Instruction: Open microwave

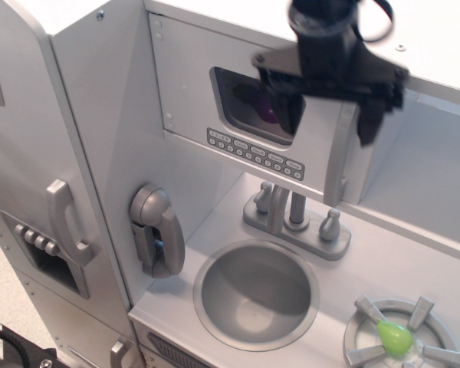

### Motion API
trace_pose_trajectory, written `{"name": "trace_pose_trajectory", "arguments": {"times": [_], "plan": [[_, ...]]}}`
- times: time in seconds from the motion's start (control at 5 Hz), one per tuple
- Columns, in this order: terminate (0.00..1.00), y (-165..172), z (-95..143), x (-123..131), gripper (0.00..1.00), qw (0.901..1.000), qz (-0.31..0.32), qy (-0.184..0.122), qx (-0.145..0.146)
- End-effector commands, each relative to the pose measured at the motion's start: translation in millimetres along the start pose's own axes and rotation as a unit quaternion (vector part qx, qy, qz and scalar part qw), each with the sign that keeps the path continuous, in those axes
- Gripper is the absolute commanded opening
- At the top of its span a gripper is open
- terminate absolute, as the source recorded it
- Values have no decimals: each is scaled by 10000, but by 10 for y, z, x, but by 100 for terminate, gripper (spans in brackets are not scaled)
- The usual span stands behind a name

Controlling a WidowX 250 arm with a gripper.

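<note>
I see paired screw heads (158,31) at the door's edge opposite its handle, so I expect the microwave door (190,80) to swing outward sideways from that edge when I pull.
The microwave (192,100) is a grey compartment at the top of the toy kitchen. Its door looks closed, with a dark rounded window (249,103), a button strip (254,156) and a long vertical grey handle (339,165) at its right edge. My black gripper (330,115) hangs in front of the door's upper right. It is open. One finger is over the window's right side and the other is just right of the handle's top. The handle's upper end is hidden behind the gripper. I cannot tell whether a finger touches it.
A faucet (295,218) and a round sink (255,295) sit below the microwave. A toy phone (157,230) hangs on the left wall. The fridge door with its curved handle (65,222) is at far left. A burner with a green object (395,337) is at bottom right. An open shelf (425,180) is right of the microwave.
</note>
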State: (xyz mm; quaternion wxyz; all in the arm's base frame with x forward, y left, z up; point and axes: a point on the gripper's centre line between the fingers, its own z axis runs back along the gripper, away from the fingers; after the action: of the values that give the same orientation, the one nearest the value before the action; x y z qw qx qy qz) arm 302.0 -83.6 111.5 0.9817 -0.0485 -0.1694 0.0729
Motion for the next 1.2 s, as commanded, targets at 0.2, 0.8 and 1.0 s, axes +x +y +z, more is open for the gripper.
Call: {"name": "trace_pose_trajectory", "arguments": {"times": [0.2,0.8,1.0], "plan": [[0,-94,1,70,100,9996,-134,-223,-64],[0,-70,-110,20,0,9988,-285,-381,-63],[0,-11,-52,-131,0,9993,-256,-269,-72]]}}
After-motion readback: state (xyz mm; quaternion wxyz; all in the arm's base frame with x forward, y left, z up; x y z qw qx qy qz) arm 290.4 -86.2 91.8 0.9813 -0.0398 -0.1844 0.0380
